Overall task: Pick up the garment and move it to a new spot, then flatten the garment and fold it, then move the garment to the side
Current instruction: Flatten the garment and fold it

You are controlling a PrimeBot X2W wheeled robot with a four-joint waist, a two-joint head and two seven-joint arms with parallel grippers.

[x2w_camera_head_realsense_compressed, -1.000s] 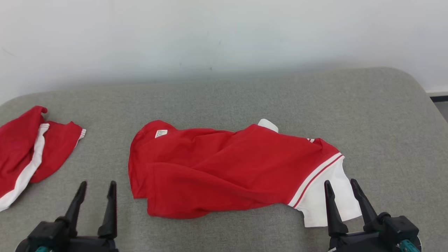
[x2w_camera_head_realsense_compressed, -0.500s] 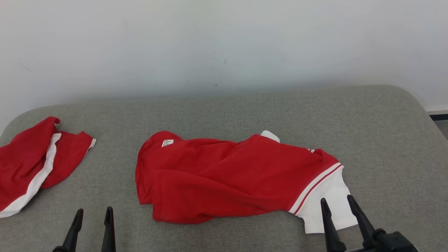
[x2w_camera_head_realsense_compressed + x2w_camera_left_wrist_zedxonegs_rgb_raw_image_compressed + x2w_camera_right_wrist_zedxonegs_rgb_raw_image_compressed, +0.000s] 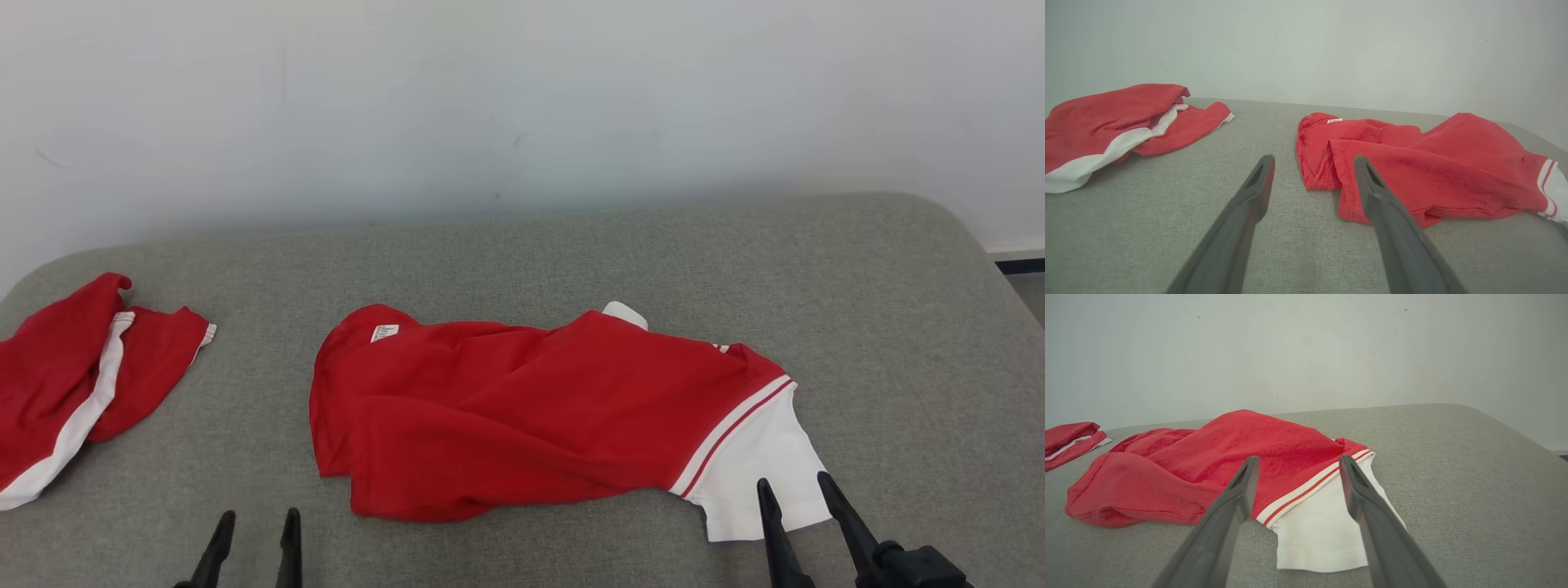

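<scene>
A white tip shows past the far edge of the red shirt. Another white sleeve end should come out from underneath when I spread the shirt flat.
The garment is a red shirt with a white sleeve end, lying crumpled in the middle of the grey padded surface. Its white part points toward me at the right. My right gripper stands open just short of that white hem, holding nothing; in the right wrist view the right gripper frames the red-and-white stripes. My left gripper is open at the bottom left, near the garment's left corner and apart from it. The left gripper holds nothing.
A second red and white garment lies bunched at the left edge of the surface, also seen as the second garment in the left wrist view. A pale wall stands behind. The surface's rounded right edge drops off.
The head view has shifted, so the scene sits lower than a second ago. Both grippers show less in it, lower in the picture. The garments lie as before.
</scene>
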